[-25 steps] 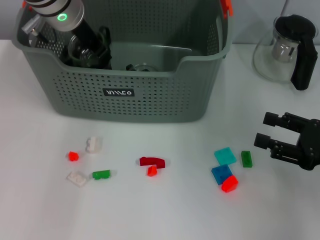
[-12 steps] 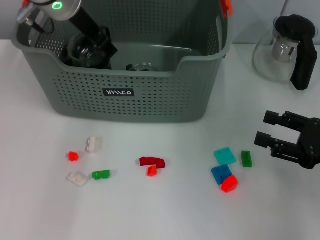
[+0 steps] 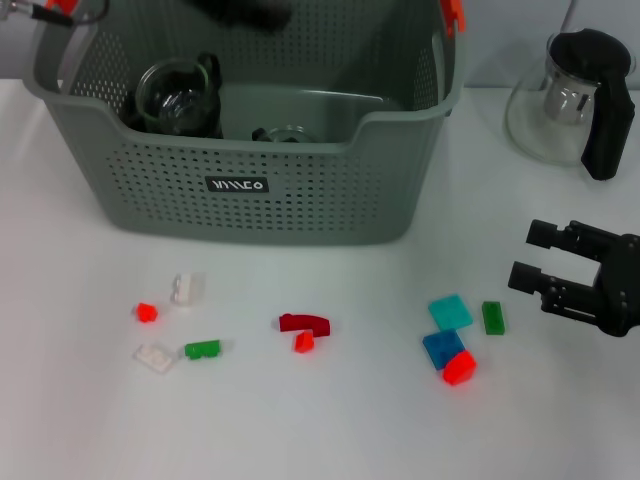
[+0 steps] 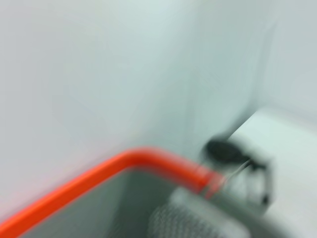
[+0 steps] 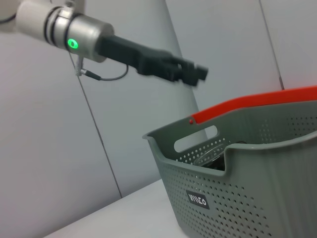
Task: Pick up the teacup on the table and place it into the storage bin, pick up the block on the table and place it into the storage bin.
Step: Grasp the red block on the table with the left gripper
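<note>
My left gripper should, since the red block near the white blocks lies clear of its neighbours, first come back from above the bin, then go down to this block and close there.
The glass teacup sits inside the storage bin, in its left corner, and a second glass piece lies near the bin's middle. My left gripper hovers high over the bin, open and holding nothing; the right wrist view shows it above the bin. Several blocks lie on the table in front of the bin, among them a dark red arch and a teal block. My right gripper stands open just right of a green block.
A glass teapot with a black handle stands at the back right. White, red and green blocks lie scattered front left. A blue block and a red one lie beside the teal block. The bin's orange handle shows close up.
My left gripper has risen out of the bin and swung right, leaving the teacup in the left corner. The right arm has not moved.
</note>
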You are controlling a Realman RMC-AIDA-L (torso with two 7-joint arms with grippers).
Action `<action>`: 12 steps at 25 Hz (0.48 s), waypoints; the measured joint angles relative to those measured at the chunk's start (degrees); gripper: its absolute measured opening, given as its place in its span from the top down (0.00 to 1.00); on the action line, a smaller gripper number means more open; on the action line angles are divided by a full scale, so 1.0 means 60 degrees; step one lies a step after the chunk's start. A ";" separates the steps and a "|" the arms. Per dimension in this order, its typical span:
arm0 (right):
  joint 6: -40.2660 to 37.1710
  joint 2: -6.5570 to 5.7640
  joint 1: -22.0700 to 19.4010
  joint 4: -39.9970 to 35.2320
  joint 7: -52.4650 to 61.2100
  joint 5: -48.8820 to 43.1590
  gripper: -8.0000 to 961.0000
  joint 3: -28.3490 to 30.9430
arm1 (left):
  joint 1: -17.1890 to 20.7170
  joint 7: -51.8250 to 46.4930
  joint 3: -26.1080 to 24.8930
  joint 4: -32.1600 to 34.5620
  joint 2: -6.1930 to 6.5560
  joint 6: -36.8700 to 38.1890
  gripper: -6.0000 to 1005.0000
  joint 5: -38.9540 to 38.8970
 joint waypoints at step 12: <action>-0.0036 -0.0002 -0.0070 0.0000 0.0013 0.0030 0.21 0.0024 | 0.2677 0.4072 -0.0973 -0.2995 0.0051 0.0972 0.36 -0.6956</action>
